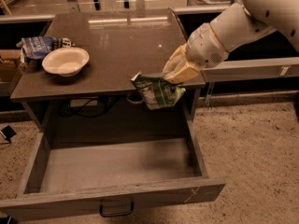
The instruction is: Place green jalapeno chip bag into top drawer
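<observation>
My gripper is holding the green jalapeno chip bag [157,92], which hangs past the tabletop edge over the open top drawer [145,153]. It should keep lowering the bag until the bag is inside, then let go.
The green jalapeno chip bag [157,92] hangs from my gripper [176,75], which is shut on the bag's upper right edge. The bag shows green foil with a white label panel. It hangs in the air at the front right edge of the tabletop, above the back right part of the open top drawer [117,164]. The drawer is pulled fully out, with a flat grey floor and a dark metal handle [116,212] on its front. My white arm reaches in from the upper right.
A white bowl [65,61] and a blue-and-white bag [39,45] sit at the left of the grey tabletop [121,41]. Cables hang under the table behind the drawer. A metal rail runs along the right. Speckled floor lies to the right.
</observation>
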Controlling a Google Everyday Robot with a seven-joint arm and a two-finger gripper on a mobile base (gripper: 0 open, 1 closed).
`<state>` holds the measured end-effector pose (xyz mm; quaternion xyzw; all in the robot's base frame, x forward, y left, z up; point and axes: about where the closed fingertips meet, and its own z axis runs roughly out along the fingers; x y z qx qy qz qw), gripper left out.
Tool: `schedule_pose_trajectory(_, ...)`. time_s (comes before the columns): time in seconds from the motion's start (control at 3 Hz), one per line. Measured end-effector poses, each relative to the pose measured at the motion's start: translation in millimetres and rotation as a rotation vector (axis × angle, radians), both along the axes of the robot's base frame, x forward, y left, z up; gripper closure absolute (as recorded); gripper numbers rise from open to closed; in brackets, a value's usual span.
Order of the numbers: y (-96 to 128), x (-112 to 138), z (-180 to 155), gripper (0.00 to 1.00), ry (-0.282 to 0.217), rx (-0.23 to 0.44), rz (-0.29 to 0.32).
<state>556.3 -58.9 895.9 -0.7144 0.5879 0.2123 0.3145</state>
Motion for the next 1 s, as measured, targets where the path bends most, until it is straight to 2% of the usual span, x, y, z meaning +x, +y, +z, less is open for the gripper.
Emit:
schedule_pose_trajectory(0.33,13,-12,8,1.0,0.019,-0.022,0.036)
schedule_pose_trajectory(0.67,21,-16,-7,1.0,0.054,-0.034,0.057)
schedule_pose_trajectory(1.0,22,-16,-7,1.0,0.055,-0.035,0.058)
